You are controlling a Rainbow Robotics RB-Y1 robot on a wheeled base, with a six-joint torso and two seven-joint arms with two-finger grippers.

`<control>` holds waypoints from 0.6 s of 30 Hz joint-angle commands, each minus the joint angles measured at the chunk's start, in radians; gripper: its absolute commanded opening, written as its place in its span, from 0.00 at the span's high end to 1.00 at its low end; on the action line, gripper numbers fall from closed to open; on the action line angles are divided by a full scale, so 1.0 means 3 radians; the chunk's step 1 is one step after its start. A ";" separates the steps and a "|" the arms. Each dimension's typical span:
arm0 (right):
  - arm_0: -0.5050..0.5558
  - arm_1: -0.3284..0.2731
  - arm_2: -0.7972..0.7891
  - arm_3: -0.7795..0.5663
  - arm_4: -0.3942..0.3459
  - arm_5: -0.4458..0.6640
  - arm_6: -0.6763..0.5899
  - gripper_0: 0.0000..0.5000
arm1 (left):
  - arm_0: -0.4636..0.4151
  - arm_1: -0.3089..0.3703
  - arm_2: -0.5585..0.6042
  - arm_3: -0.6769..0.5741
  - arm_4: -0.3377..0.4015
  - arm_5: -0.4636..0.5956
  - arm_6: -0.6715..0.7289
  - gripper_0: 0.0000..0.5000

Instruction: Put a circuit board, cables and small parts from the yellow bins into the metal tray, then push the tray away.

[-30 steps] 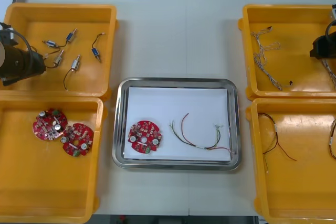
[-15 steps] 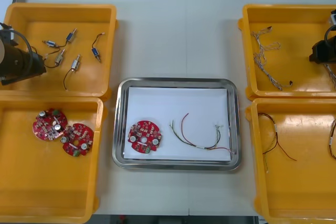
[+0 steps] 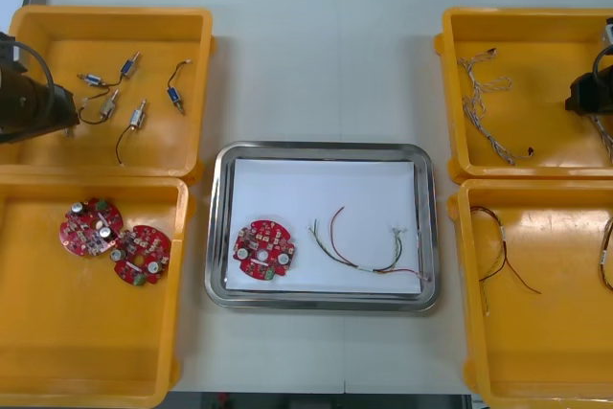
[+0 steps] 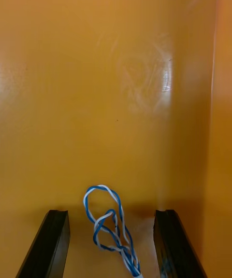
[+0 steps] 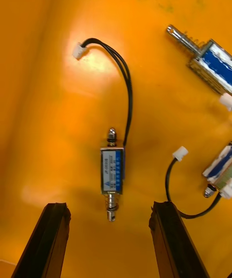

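My gripper will lift the twisted blue and white cable [image 4: 123, 248], and the cable will stay bundled because a white band [image 4: 138, 276] holds its loops together at their base.
My left gripper [image 5: 108, 205] is open low over the far left yellow bin [image 3: 57, 31]. A small metal part [image 5: 112, 171] with a black lead lies between the fingers, just ahead of their tips. My right gripper [image 4: 111, 212] is open inside the far right yellow bin [image 3: 536, 31], with a loop of twisted blue and white cable [image 4: 107, 225] between its fingers. In the front view the left arm [image 3: 38, 102] is at the left edge and the right arm [image 3: 589, 91] at the right edge. The metal tray [image 3: 222, 227] holds a red circuit board [image 3: 262, 251] and a red and green cable [image 3: 369, 248].
Other small metal parts [image 3: 124, 93] lie in the far left bin, two of them [image 5: 212, 63] beside the left fingers. Two circuit boards [image 3: 115, 241] sit in the near left bin [image 3: 86, 352]. More twisted cables [image 3: 484, 102] lie in the far right bin, and a red and black cable [image 3: 503, 256] in the near right one.
The left arm has risen a little over the far left bin. The right arm has barely shifted. Nothing in the tray moved.
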 commanded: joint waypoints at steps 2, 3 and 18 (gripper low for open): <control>0.0068 0.0006 -0.0061 -0.0031 -0.0056 -0.0053 0.0059 0.00 | -0.0382 0.0183 -0.0110 0.0325 0.0049 0.0022 -0.0483 0.00; 0.0073 0.0006 -0.0066 -0.0031 -0.0061 -0.0053 0.0059 0.00 | -0.0428 0.0183 -0.0151 0.0391 0.0054 0.0001 -0.0488 0.00; 0.0119 -0.0025 -0.0102 -0.0031 -0.0071 -0.0058 0.0085 1.00 | -0.0551 0.0183 -0.0463 0.0780 0.0182 -0.0403 -0.0544 0.00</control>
